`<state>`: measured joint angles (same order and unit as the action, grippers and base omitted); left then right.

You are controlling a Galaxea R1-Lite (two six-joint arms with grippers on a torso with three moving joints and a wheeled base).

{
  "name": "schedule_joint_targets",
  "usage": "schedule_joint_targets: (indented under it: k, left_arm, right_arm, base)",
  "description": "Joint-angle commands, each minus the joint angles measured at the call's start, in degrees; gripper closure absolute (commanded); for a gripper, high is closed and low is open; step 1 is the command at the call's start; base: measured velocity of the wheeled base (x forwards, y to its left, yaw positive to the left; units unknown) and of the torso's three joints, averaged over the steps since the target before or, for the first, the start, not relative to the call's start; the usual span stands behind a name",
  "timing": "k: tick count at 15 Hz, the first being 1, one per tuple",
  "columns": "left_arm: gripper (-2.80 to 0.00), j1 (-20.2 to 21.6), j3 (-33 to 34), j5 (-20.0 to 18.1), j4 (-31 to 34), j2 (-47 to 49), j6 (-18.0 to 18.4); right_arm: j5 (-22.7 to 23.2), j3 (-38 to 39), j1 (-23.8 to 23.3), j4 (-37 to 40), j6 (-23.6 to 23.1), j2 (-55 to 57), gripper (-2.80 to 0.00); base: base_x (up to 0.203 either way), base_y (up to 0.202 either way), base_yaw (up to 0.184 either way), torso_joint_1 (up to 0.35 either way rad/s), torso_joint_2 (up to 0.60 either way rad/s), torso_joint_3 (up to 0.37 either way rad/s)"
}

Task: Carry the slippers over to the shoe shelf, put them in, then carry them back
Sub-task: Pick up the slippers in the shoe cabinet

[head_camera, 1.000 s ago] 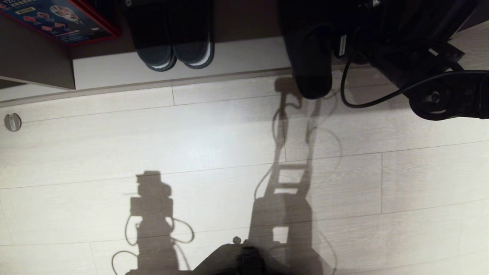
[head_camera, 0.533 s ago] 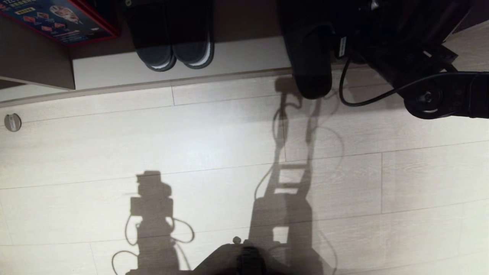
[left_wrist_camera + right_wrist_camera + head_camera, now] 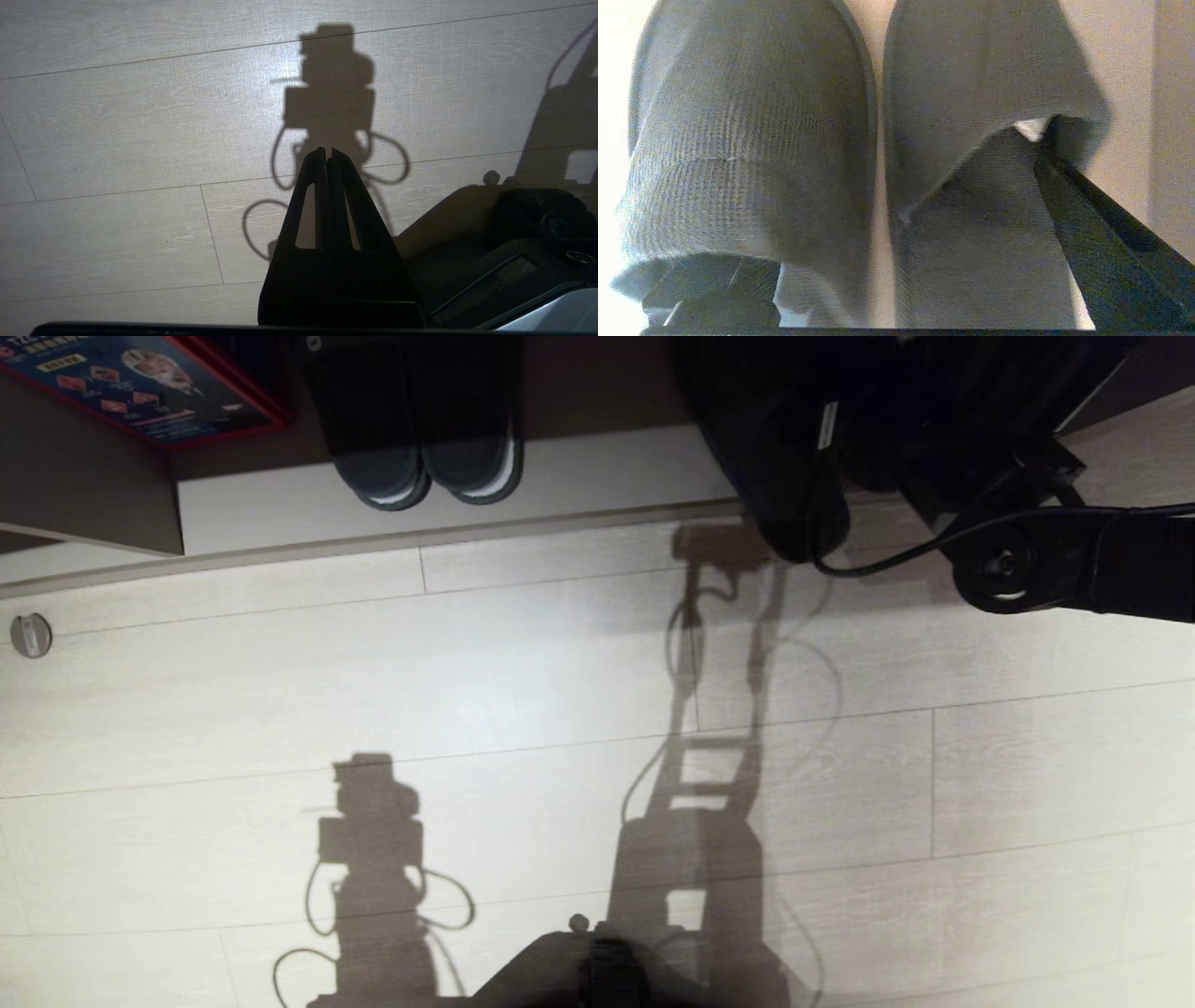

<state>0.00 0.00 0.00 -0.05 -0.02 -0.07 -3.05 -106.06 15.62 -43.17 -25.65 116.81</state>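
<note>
My right gripper goes on reaching in until it shuts on both inner sides (image 3: 884, 241), because one finger is going into each grey-blue slipper's opening (image 3: 984, 185) and the inner sides are in the middle.
The two grey-blue slippers (image 3: 752, 140) lie side by side, toes away from me, on the beige floor of the shoe shelf (image 3: 597, 471). My right gripper (image 3: 878, 210) is open wide, with one finger going into each slipper's opening. One dark finger (image 3: 1106, 238) reaches over the outer edge of the right slipper (image 3: 971, 93), with its tip in the opening. The other finger (image 3: 710, 289) shows under the left slipper's hem. In the head view my right arm (image 3: 1027, 565) reaches into the shelf's right part, and the slippers there are lost in its dark bulk. My left gripper (image 3: 328, 151) hangs shut over the floor, holding nothing.
A darker charcoal pair with white sole edges (image 3: 420, 448) sits in the shelf left of my arm. A red-edged printed box (image 3: 140, 383) is at the far left. A round stop (image 3: 31, 635) sticks up from the wood floor (image 3: 560, 709). The shelf's side wall (image 3: 1171, 116) stands close beside the right slipper.
My right arm has pushed further into the shelf: its elbow has shifted left and up in the head view, and its hand has moved left and deeper. The left arm has not moved.
</note>
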Motion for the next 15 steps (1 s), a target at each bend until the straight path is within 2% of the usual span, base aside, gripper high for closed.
schedule_joint_targets:
  k: [1, 6, 15]
  left_arm:
    - [0.00, 0.0, 0.0, 0.0, 0.0, 0.0, 0.0]
    - [0.00, 0.0, 0.0, 0.0, 0.0, 0.0, 0.0]
    - [0.00, 0.0, 0.0, 0.0, 0.0, 0.0, 0.0]
  right_arm:
    - [-0.1, -1.4, 0.0, -0.3, 0.2, 2.5, -2.80]
    - [0.4, -4.3, -0.8, -5.2, 3.0, 6.6, -2.80]
    - [2.7, -4.7, -2.0, -13.3, 8.5, 10.4, -2.80]
  base:
    - [0.000, 0.000, 0.000, 0.000, 0.00, 0.000]
    - [0.000, 0.000, 0.000, 0.000, 0.00, 0.000]
    - [0.000, 0.000, 0.000, 0.000, 0.00, 0.000]
